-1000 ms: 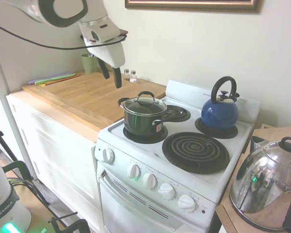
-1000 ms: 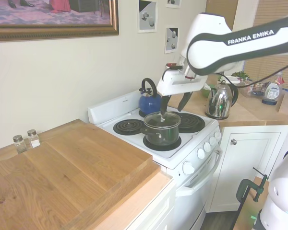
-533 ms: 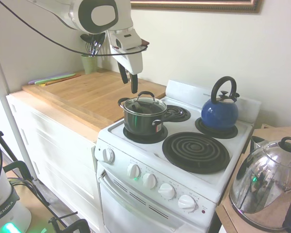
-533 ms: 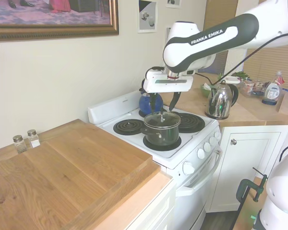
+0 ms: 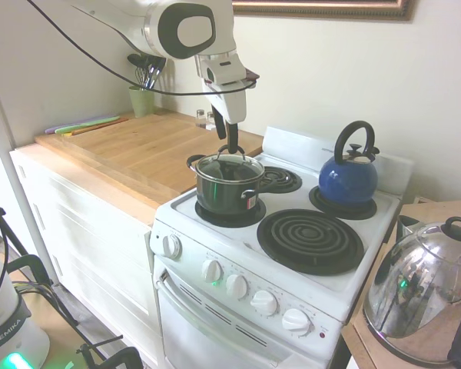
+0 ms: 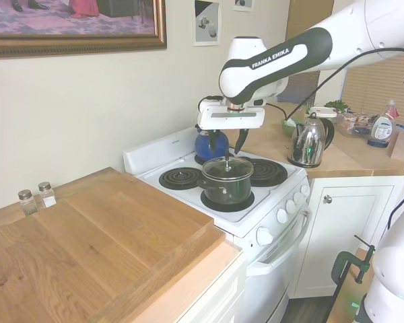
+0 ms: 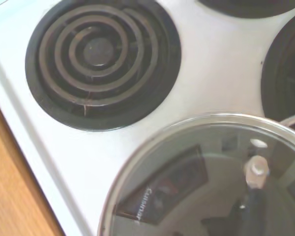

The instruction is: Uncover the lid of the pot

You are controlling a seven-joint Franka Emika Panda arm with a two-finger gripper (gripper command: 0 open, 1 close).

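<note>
I expect the glass lid (image 5: 234, 170) to come free and leave the pot behind when I lift, since the metal rim (image 5: 223, 181) only rests along the pot's top edge.
The pot (image 5: 229, 191) is a small dark saucepan on the front left burner of the white stove (image 5: 215, 231). Its clear glass lid (image 5: 230, 164) with a black loop handle (image 5: 232, 149) sits closed on it. My gripper (image 5: 227, 138) hangs just above the handle, fingers pointing down and open, holding nothing. From the other side the gripper (image 6: 227, 142) is over the lid (image 6: 227, 167) and the pot (image 6: 227, 186). The wrist view shows the lid (image 7: 201, 177) from close above, with its metal rim and one handle post (image 7: 255, 169).
A blue kettle (image 5: 349, 175) stands on the back right burner, right behind the gripper in the second exterior view. A chrome kettle (image 5: 419, 296) sits on the counter beside the stove. A wooden counter (image 5: 138, 150) adjoins the stove, with shakers (image 6: 37, 197) and a utensil cup (image 5: 142, 98).
The arm has shifted a little toward the wall and now hangs directly above the lid's handle. The fingers stayed open. Pot and lid have not moved.
</note>
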